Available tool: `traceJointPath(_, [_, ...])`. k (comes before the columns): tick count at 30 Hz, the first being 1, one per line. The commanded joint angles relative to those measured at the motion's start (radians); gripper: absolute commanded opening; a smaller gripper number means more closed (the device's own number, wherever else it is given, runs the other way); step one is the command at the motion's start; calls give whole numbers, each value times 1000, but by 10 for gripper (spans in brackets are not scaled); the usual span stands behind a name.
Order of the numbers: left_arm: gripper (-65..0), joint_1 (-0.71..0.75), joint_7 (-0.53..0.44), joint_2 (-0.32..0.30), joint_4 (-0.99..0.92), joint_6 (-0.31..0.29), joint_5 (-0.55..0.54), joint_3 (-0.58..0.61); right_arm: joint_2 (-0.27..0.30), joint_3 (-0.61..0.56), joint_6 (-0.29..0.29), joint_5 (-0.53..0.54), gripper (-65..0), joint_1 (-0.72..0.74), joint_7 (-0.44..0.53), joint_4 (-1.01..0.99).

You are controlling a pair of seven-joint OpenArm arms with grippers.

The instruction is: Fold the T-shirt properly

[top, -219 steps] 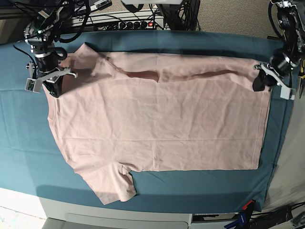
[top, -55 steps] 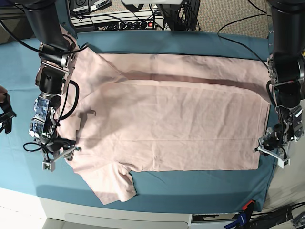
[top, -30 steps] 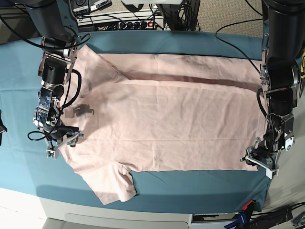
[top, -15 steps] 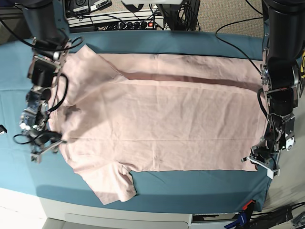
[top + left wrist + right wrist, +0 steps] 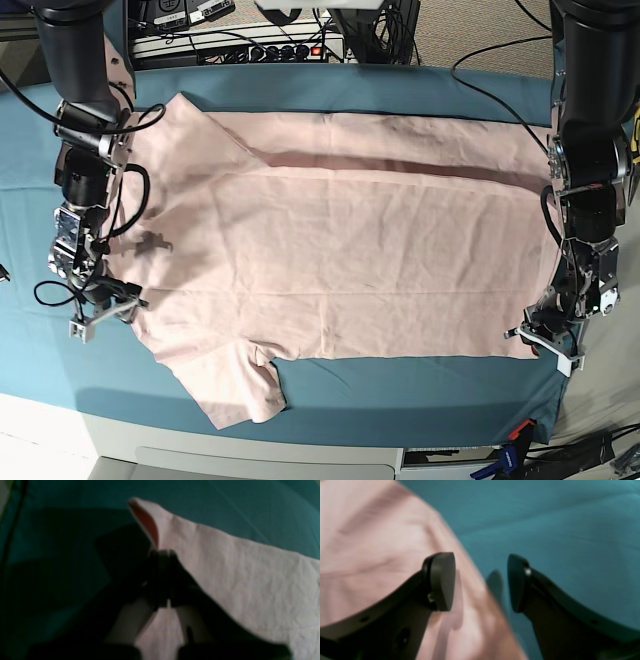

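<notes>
Next, I move my right gripper inward over the pink fabric before I close it and lift, because the T-shirt's edge reaches only halfway across my right gripper's open fingers.
The pale pink T-shirt lies spread flat on the teal cloth, plain side up, with its far edge folded over. In the base view its neck end is on the left and its hem on the right. My left gripper is at the near hem corner. The left wrist view shows this gripper shut on the raised corner of the T-shirt. My right gripper is at the shirt's left edge near the near sleeve. In the right wrist view it is open, one finger over the T-shirt, the other over the cloth.
A power strip and cables run along the table's back edge. The near sleeve lies close to the table's white front edge. A blue and orange clamp sits at the front right corner.
My right gripper came down and across from the shirt's far side towards the near sleeve, and opened. My left gripper came down and across from the far hem corner to the near one.
</notes>
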Motion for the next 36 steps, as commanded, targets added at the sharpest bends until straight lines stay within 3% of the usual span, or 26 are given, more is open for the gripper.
traceJointPath(1, [-650,-35,-18,-14,13,-19,-11,-3,11,3,4,20,-318,37,31,16])
traceJointPath(13, [-650,-35,-11,-14,13,-23,-11,-3,-15,3,-2,43,-317,30,47,16])
traceJointPath(20, [-650,-35,-10,-14,13,-23,-11,-3,-7,3,-82,-1,-317,30,61,16])
traceJointPath(28, [-650,-35,-11,-14,13,-23,-11,-3,-19,3,-22,108,-317,13,-9,14])
traceJointPath(36, [-650,-35,-11,-14,13,-23,-11,-3,-46,64,6,133,-318,-51,31,14])
